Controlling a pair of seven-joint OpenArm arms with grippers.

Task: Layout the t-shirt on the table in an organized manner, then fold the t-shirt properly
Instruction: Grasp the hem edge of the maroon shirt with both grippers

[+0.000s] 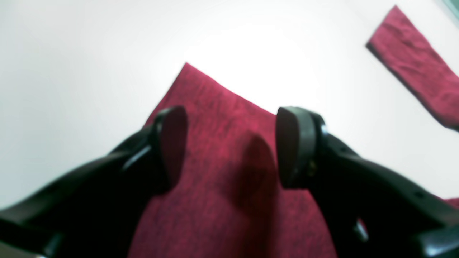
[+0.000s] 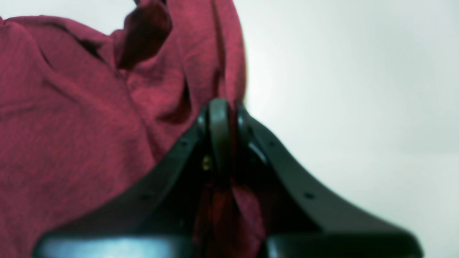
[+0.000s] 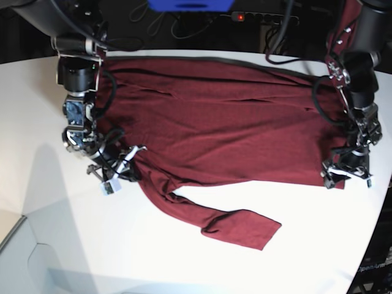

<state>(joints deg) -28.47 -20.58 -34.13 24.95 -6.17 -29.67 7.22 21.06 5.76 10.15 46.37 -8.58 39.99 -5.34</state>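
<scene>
I should move to the t-shirt's outer edge [image 1: 166, 95] and pinch there before I pull the t-shirt straight, because my left gripper's open fingers are on both sides of flat cloth inside the t-shirt's corner [image 1: 230, 148].
The dark maroon t-shirt [image 3: 226, 116] lies spread across the white table [image 3: 184, 263], with one sleeve [image 3: 233, 223] trailing toward the front edge. At the shirt's left side my right gripper [image 3: 130, 160] is shut on a bunched edge of the t-shirt [image 2: 71, 125]. In the right wrist view its fingertips [image 2: 220, 111] meet with cloth pinched between them. My left gripper [image 1: 233, 147] hangs open just above a flat corner of the t-shirt [image 1: 215, 107], at the shirt's right edge [image 3: 347, 176]. Nothing lies between its fingers [image 1: 297, 147].
A power strip with a red light [image 3: 257, 15], cables and a blue object [image 3: 190, 5] sit behind the table. The table's curved edge [image 3: 370, 245] runs down the right side. A cut corner [image 3: 24, 239] shows at the front left.
</scene>
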